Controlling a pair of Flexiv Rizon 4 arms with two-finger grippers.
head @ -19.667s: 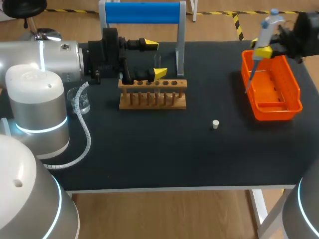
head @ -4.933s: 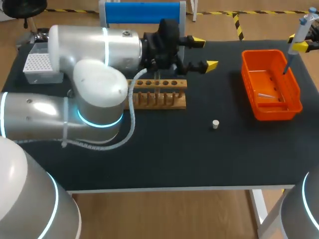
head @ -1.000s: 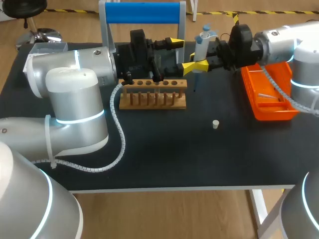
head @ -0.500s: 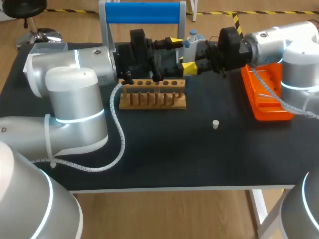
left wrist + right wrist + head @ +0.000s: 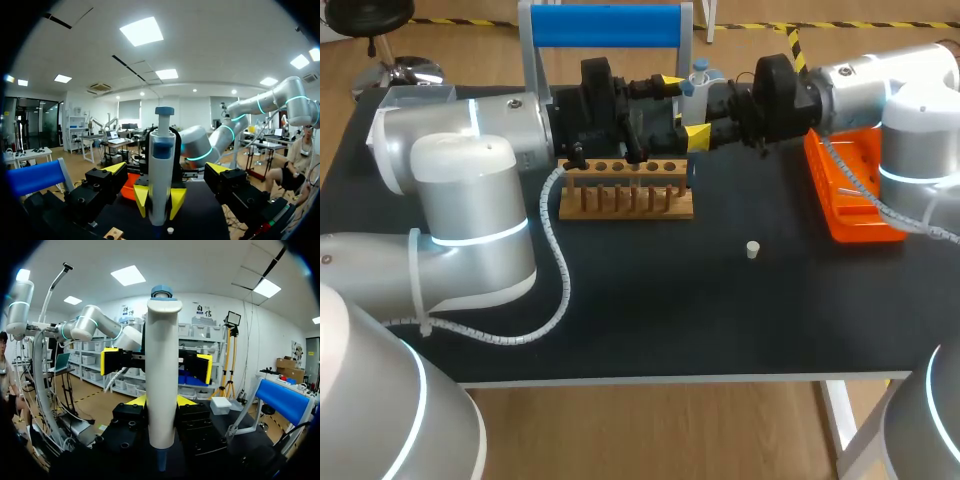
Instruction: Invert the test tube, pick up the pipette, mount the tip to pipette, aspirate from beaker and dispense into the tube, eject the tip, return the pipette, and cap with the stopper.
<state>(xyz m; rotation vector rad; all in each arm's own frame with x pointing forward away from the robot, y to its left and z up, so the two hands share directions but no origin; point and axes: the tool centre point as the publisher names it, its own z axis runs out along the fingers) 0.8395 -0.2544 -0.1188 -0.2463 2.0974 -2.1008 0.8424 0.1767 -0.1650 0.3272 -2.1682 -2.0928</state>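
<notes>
A finger hook (image 5: pixel 716 76) sticks out from the white pipette's upper body (image 5: pixel 696 92). The pipette should therefore hang from the blue-topped stand when I bring it there.
My right gripper (image 5: pixel 708 100) is shut on the white pipette (image 5: pixel 698 75), which it holds upright above the right end of the wooden tube rack (image 5: pixel 626 188). In the right wrist view the pipette (image 5: pixel 161 375) stands between the right gripper's (image 5: pixel 161 401) yellow tips. My left gripper (image 5: pixel 684 108) is open wide, one finger on each side of the pipette without touching it. The left wrist view shows the pipette (image 5: pixel 161 165) midway between those spread fingers (image 5: pixel 115 169). A small white stopper (image 5: pixel 752 249) lies on the black table in front of the rack.
An orange tray (image 5: pixel 865 200) sits at the right side of the table. A blue-topped stand (image 5: pixel 605 25) rises behind the rack. My left arm's big links cover the table's left part, with a pale box (image 5: pixel 415 95) showing behind them.
My right arm has carried the pipette leftward, from right of the rack to between the left gripper's open fingers. The left arm has stayed still over the last second.
</notes>
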